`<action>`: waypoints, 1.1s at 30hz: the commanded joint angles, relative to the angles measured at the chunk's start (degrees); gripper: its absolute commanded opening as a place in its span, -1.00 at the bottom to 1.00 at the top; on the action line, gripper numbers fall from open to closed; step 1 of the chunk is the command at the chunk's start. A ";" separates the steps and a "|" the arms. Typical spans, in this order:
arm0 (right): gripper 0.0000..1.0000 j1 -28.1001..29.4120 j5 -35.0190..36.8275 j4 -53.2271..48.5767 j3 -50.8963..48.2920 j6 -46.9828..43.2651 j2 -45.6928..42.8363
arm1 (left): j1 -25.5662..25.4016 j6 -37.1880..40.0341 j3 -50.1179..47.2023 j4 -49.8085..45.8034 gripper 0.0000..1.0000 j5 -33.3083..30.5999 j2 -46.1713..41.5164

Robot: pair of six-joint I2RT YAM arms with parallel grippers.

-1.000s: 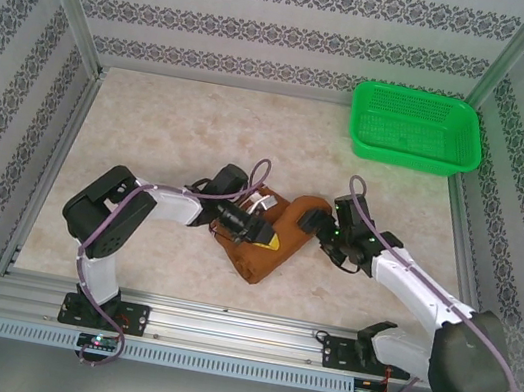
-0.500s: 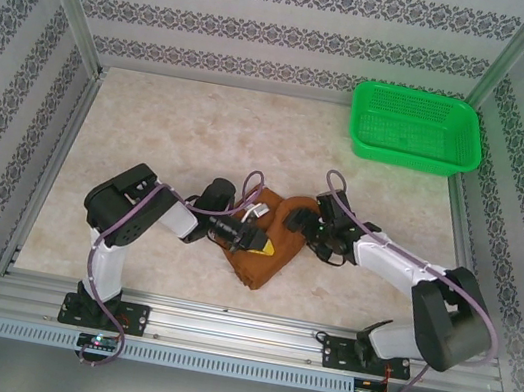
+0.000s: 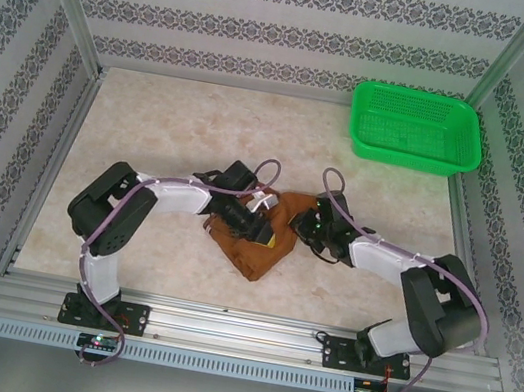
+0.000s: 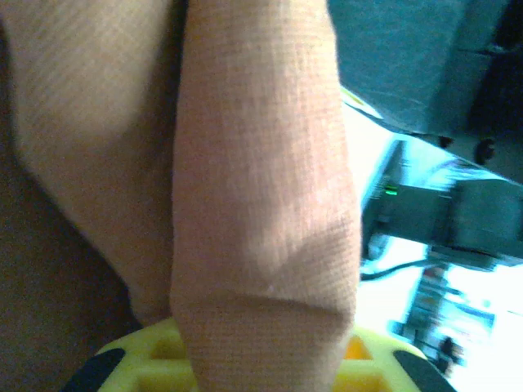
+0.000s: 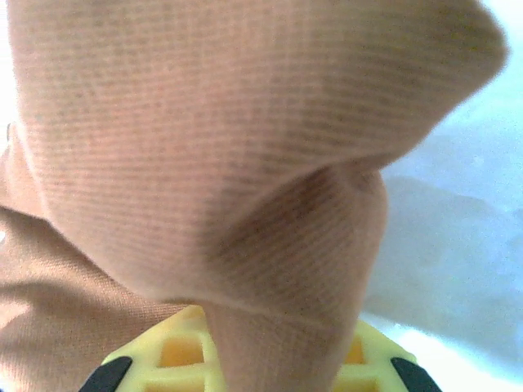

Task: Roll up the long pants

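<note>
The pants lie bunched crooked with a corner jutting out (image 3: 252,268), so my right gripper should pull its fold back toward my base while my left gripper moves its fold outward and lets go, straightening the pants before rolling.
The long pants (image 3: 254,254) lie bunched in a rust-brown heap at the table's middle. My left gripper (image 3: 261,234) reaches in from the left and is shut on a fold of the cloth. In the left wrist view that fold (image 4: 261,204) runs straight down between the yellow jaws of my left gripper (image 4: 263,363). My right gripper (image 3: 306,222) comes in from the right at the heap's upper right edge. In the right wrist view a thick pinch of the pants (image 5: 245,147) passes between the yellow jaws of my right gripper (image 5: 263,355), which is shut on it.
A green basket (image 3: 416,130) stands at the back right corner. Patterned walls and a metal frame (image 3: 44,168) close in the table on three sides. Bare marble tabletop (image 3: 174,120) lies behind and to the left of the pants.
My right gripper moved left onto the heap's right edge and shut on the cloth. The left gripper kept its hold and shifted slightly; the heap is drawn in narrower.
</note>
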 commanded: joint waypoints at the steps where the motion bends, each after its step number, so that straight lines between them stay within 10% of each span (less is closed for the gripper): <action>1: -1.00 1.02 4.39 -9.27 -5.68 2.93 -3.65 | 0.58 10.38 1.92 -17.49 -0.54 -29.11 -3.81; 9: -1.00 2.75 10.79 -23.85 -7.66 3.96 -22.37 | -1.79 7.19 7.68 -30.80 -0.59 -67.86 -7.43; 15: -1.00 2.75 10.27 -24.68 -7.40 3.56 -22.32 | -19.56 13.55 3.83 -20.86 -0.34 -99.19 -19.15; 23: -1.00 2.97 7.66 -18.90 -8.91 4.89 -17.36 | -26.57 22.66 -7.35 -8.45 0.02 -73.68 -30.34; 33: -1.00 2.75 6.50 -17.47 -9.68 5.43 -17.61 | -39.84 37.92 -4.52 -2.90 0.09 -83.72 -10.41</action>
